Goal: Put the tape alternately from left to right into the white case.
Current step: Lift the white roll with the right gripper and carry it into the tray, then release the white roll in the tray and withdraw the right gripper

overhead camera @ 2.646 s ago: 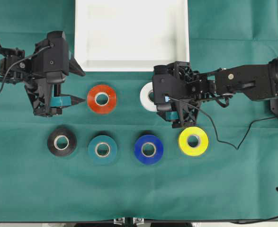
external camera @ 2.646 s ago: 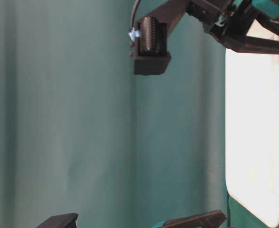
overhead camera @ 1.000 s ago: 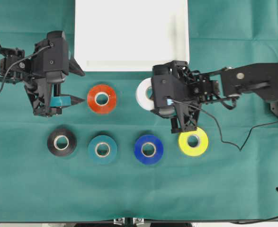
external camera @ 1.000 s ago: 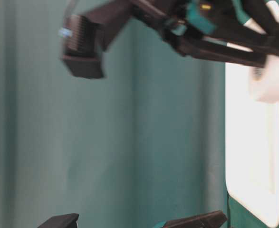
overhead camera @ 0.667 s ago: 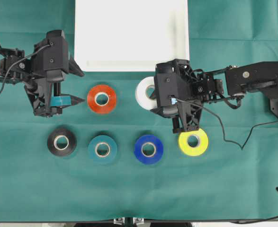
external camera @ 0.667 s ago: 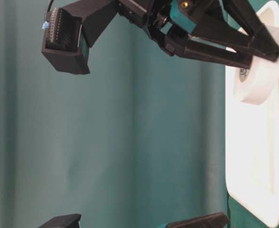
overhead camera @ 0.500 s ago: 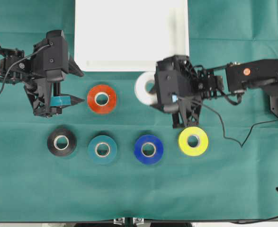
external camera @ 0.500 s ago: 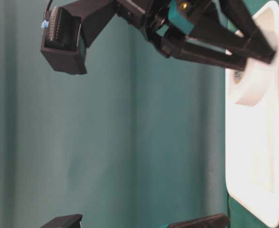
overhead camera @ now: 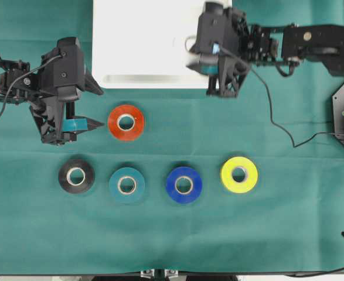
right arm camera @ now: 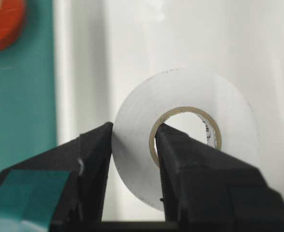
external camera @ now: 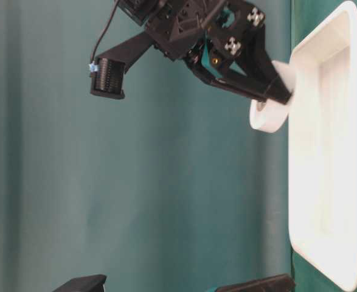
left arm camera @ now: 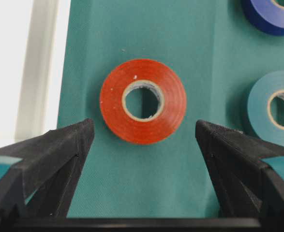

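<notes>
The white tape (external camera: pixel 268 117) is clear above the white case's rim, so my right gripper goes on over the case's empty bottom (overhead camera: pixel 187 20) and lets go of the tape inside.
My right gripper (right arm camera: pixel 134 133) is shut on the white tape (right arm camera: pixel 190 92), one finger inside the core and one on the outer face. It holds the roll in the air over the near right corner of the white case (overhead camera: pixel 160 79), above the rim as the table-level view shows with the white tape (external camera: pixel 268 115). My left gripper (overhead camera: pixel 98 105) stands open just left of the red-orange tape (overhead camera: pixel 116 126), which lies flat ahead of the open jaws (left arm camera: pixel 113 104). Black (overhead camera: pixel 66 175), teal (overhead camera: pixel 138 186), blue (overhead camera: pixel 173 186) and yellow (overhead camera: pixel 251 175) rolls lie in a row.
Everything rests on a green cloth (overhead camera: pixel 277 234). A black cable (overhead camera: pixel 277 126) trails from the right arm across the cloth at the right. The case's floor shows nothing lying in it.
My right gripper lifted the white tape off the cloth and carried it toward the back, to above the case's near right corner. The left gripper has not moved.
</notes>
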`<move>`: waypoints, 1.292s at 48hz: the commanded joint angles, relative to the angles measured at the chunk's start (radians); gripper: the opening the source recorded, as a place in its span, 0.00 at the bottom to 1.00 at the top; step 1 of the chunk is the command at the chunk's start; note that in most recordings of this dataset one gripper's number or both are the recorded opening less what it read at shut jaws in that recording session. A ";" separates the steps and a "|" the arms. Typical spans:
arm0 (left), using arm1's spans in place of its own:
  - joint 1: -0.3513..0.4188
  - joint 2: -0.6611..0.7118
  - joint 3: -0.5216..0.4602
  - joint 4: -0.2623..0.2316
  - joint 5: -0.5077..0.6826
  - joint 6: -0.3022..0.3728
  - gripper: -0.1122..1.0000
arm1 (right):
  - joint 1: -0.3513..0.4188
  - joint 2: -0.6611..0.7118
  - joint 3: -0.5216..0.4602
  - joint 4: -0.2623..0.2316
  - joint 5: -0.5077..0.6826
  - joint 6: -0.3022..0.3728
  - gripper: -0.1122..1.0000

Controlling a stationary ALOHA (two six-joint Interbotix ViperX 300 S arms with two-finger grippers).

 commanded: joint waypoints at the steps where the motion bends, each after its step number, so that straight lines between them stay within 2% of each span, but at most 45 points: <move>1: 0.000 -0.008 -0.014 0.000 -0.008 0.000 0.68 | -0.044 0.011 -0.008 -0.017 -0.041 0.003 0.38; 16: 0.000 -0.008 -0.012 -0.002 -0.009 0.000 0.68 | -0.149 0.101 -0.012 -0.023 -0.101 0.002 0.38; 27: 0.000 -0.008 -0.011 0.000 -0.009 0.000 0.68 | -0.186 0.124 -0.011 -0.023 -0.114 0.002 0.38; 62: 0.000 -0.008 -0.011 -0.002 -0.009 -0.002 0.68 | -0.195 0.141 -0.034 -0.023 -0.124 0.009 0.39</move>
